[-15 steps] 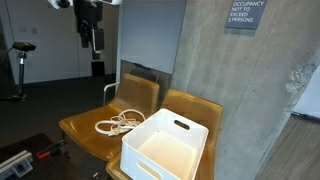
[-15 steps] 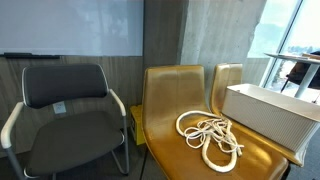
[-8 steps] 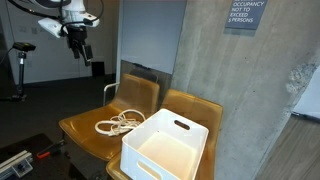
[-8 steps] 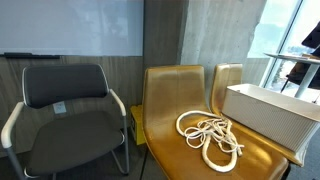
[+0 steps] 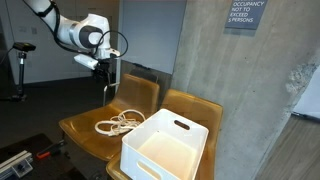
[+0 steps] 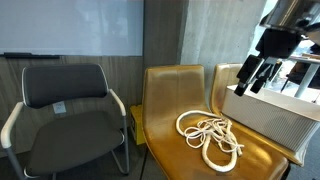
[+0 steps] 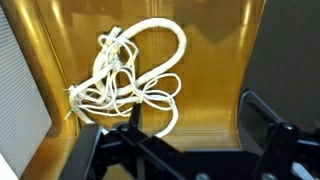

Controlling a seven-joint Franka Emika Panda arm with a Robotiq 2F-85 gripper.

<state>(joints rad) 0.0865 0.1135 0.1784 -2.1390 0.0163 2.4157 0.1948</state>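
My open gripper should move down next, because the white rope's pieces (image 6: 213,128) lie bunched up clear of the bin. It should go down onto that heap (image 7: 104,94) until its fingers are on both sides of it before it closes.
A loosely coiled white rope (image 5: 118,124) (image 6: 208,135) lies on the seat of a yellow-brown moulded chair (image 5: 85,130) (image 6: 170,90). My gripper (image 5: 108,86) (image 6: 253,78) hangs in the air above that chair, near its backrest, apart from the rope. In the wrist view the rope (image 7: 125,75) fills the upper left on the golden seat (image 7: 210,60), and my gripper (image 7: 198,118) comes in from the bottom, open, with nothing between its dark fingers (image 7: 268,115).
A white plastic bin (image 5: 165,145) (image 6: 270,115) (image 7: 15,90) rests on the neighbouring yellow chair, close beside the rope. A black office chair (image 6: 65,110) stands on the other side. A concrete wall (image 5: 240,90) rises behind the chairs.
The arm has swung from high up down toward the chair with the rope, and the gripper has now come into the exterior view with the black chair. The jaws stayed open.
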